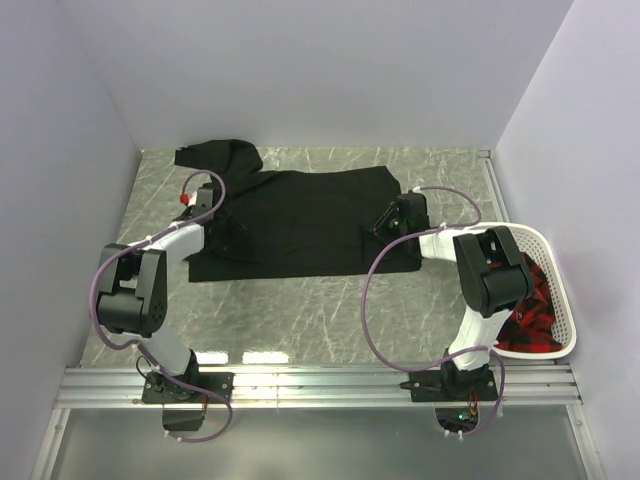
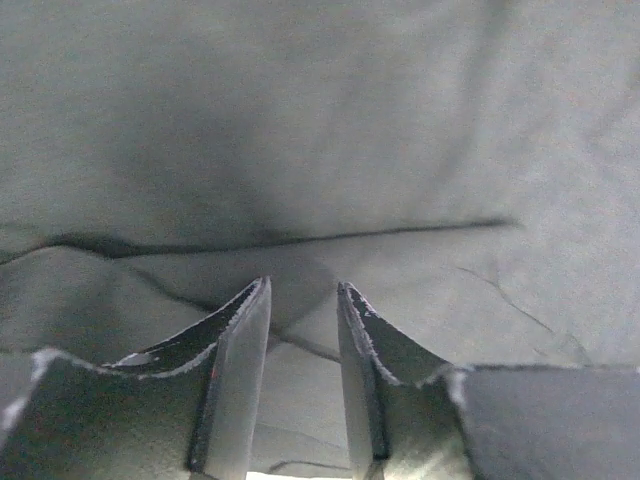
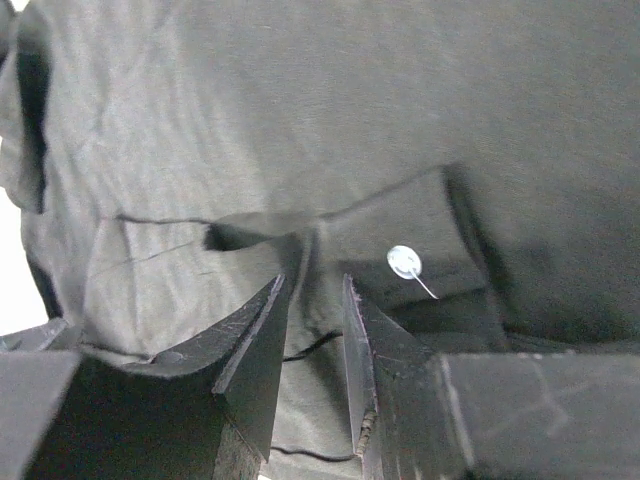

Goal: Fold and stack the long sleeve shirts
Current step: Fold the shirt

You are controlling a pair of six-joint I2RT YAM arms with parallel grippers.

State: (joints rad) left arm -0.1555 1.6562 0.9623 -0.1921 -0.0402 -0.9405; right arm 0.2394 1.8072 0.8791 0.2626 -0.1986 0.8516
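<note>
I should move my right gripper to the black shirt's middle (image 1: 325, 238) and help pull the shirt closer first, because the black shirt's bunched sleeve (image 1: 218, 154) is near the back wall.
A black long sleeve shirt (image 1: 300, 215) lies spread flat across the middle of the table, one sleeve bunched at the back left (image 1: 220, 155). My left gripper (image 1: 222, 232) sits on the shirt's left edge. In the left wrist view its jaws (image 2: 303, 287) stand narrow with nothing pinched between them, the cloth lying below. My right gripper (image 1: 378, 225) is on the shirt's right edge. Seen from the right wrist, the gripper (image 3: 313, 280) is closed on a fold of black cloth (image 3: 250, 120), with a small pale button (image 3: 404, 262) just right of the fingertips.
A white mesh basket (image 1: 560, 250) stands at the right edge of the table, holding red and black plaid cloth (image 1: 530, 320). Grey walls close in the left, back and right. A metal rail (image 1: 320, 380) runs along the near edge by the arm bases.
</note>
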